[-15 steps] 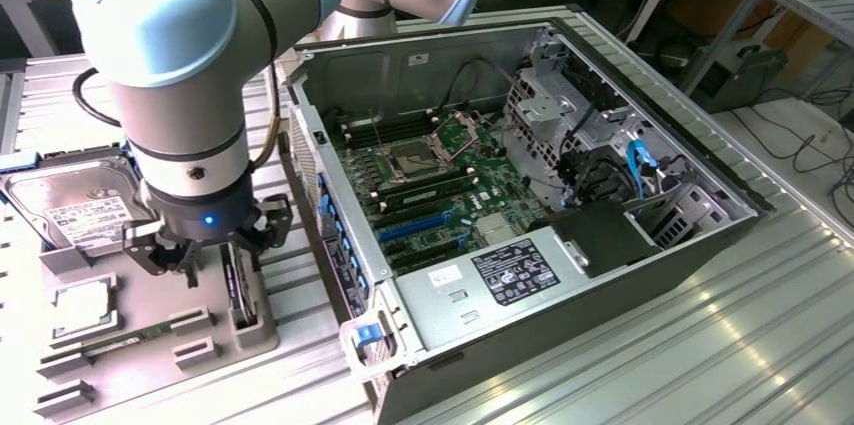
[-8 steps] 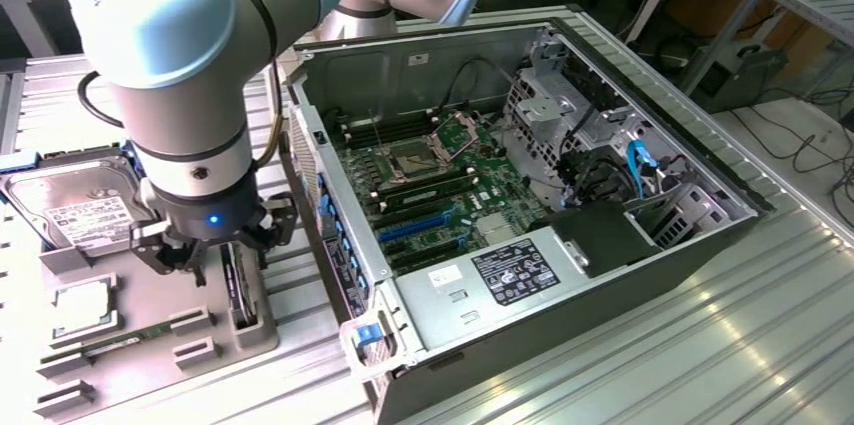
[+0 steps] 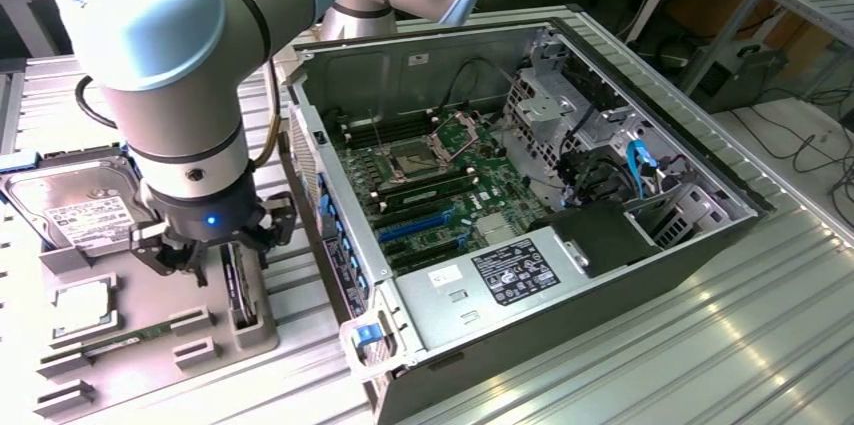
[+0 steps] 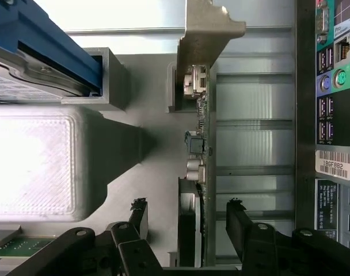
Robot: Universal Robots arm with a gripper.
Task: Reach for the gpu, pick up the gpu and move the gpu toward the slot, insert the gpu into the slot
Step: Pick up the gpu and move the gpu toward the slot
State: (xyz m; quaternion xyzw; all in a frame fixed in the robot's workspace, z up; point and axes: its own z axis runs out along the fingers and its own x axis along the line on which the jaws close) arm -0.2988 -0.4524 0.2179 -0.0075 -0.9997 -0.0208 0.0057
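Note:
The gpu point(image 4: 208, 150) will come straight up and leave the tray behind when the robot lifts it, because the grey holder point(image 4: 173, 96) around the bracket has an open top.
The gpu point(image 4: 199, 144) stands thin and edge-on in a groove of the grey fixture tray point(image 4: 152, 172), its silver end bracket point(image 4: 206, 29) at one end. My gripper point(image 4: 189, 221) is open, one black finger point(image 4: 139, 214) on each side of the card's near end and neither touching it. From the exterior view, the gripper point(image 3: 224, 250) hangs low over the gpu point(image 3: 243, 290) at the tray's edge closest to the computer case. The blue slot point(image 3: 416, 225) lies on the green motherboard inside the open case.
The open computer case point(image 3: 561, 55) lies on its side at the exterior view's right, its rear ports point(image 4: 336, 86) close beside the tray. On the tray sit a hard drive point(image 3: 74, 207), a processor point(image 3: 80, 305) and a memory stick point(image 3: 134, 335).

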